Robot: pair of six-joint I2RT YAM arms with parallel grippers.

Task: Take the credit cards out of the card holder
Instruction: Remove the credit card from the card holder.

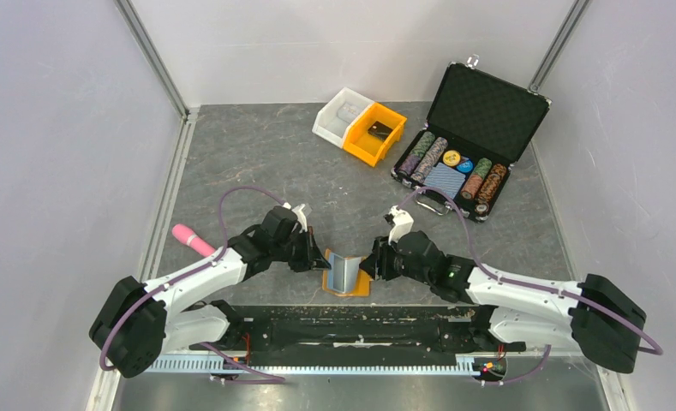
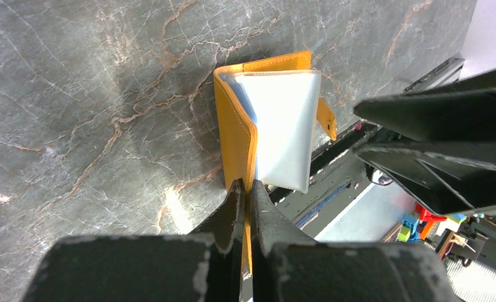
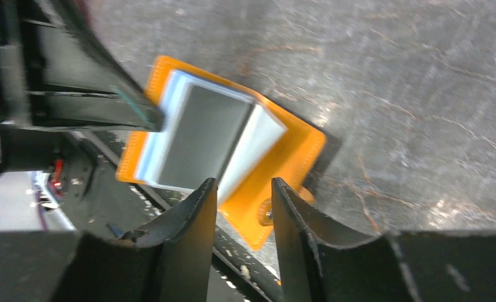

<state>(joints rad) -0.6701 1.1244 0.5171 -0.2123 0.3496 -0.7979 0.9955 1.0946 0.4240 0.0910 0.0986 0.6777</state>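
Note:
The card holder's orange cover [image 2: 235, 132] is standing up, so next my left gripper opens and lays it flat while my right gripper pushes the clear sleeve [image 2: 286, 129] down.
The card holder [image 1: 357, 285] lies open at the table's near edge, between my two grippers. It has orange covers and light blue and clear inner sleeves. In the left wrist view my left gripper [image 2: 246, 190] is shut on the edge of the orange cover [image 2: 236, 129], with the clear sleeve pages [image 2: 284, 126] standing beside it. In the right wrist view my right gripper [image 3: 242, 196] is open, its jaws on either side of the card holder's [image 3: 292, 157] other cover and snap tab. A grey sleeve page [image 3: 198, 135] stands up. No loose card shows.
An orange bin [image 1: 373, 133] and a white bin [image 1: 341, 116] stand at the back. An open black chip case [image 1: 471, 141] is at the back right. A pink object [image 1: 193, 241] lies at the left. A black rail [image 1: 343, 330] runs along the near edge.

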